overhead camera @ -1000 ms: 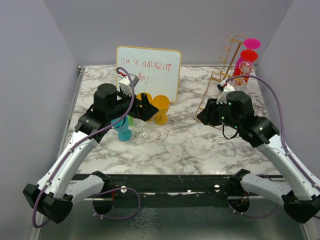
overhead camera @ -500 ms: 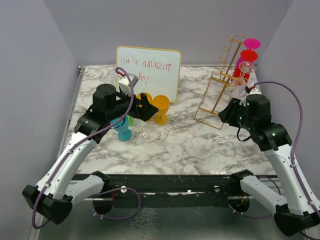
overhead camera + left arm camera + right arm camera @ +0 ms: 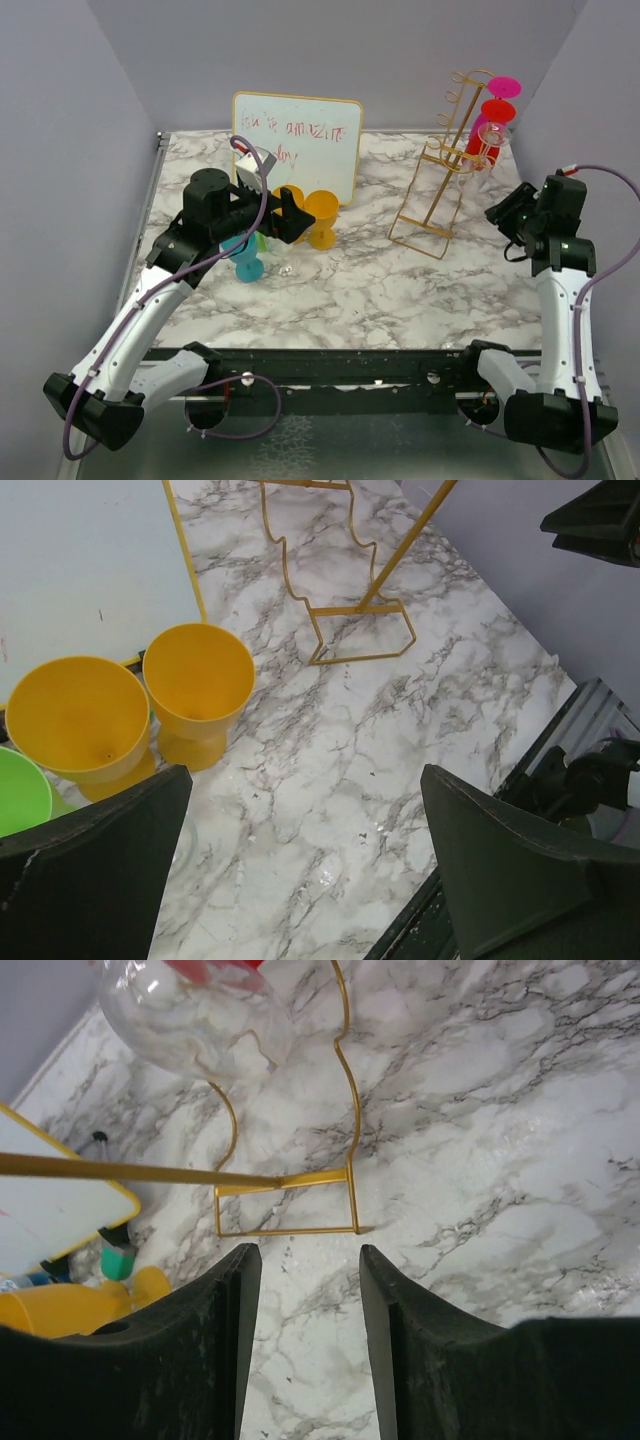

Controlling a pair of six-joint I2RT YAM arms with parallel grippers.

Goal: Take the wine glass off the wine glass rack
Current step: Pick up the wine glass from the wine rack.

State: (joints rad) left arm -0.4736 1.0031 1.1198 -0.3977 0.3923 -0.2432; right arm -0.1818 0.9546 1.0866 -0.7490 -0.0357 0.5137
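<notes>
The clear wine glass (image 3: 479, 176) hangs in front of the red glass, open to the robot's right gripper, so the gripper keeps moving up until the clear glass has a finger on each side of its foot (image 3: 492, 134).
The gold wire wine glass rack (image 3: 445, 150) stands at the back right of the marble table. A pink glass (image 3: 504, 86), a red glass (image 3: 497, 108) and a clear wine glass (image 3: 493, 135) hang on its right side. My right gripper (image 3: 500, 212) is open and empty, raised to the right of the rack and below the hanging glasses. In the right wrist view the gripper (image 3: 303, 1255) looks down on the rack base (image 3: 285, 1205), with the clear glass (image 3: 190, 1010) at the top left. My left gripper (image 3: 290, 218) is open and empty over the cups; its wrist view shows the gripper (image 3: 305, 772) wide open.
A whiteboard (image 3: 297, 140) leans at the back centre. Two orange cups (image 3: 198, 685) (image 3: 75, 715), a green cup (image 3: 20, 795) and a teal cup (image 3: 246, 262) stand in front of it. Purple walls close in the sides, and the right wall is near my right arm.
My right arm has swung from in front of the rack's base out to the right side of the rack and slightly toward the back. The left arm has hardly moved.
</notes>
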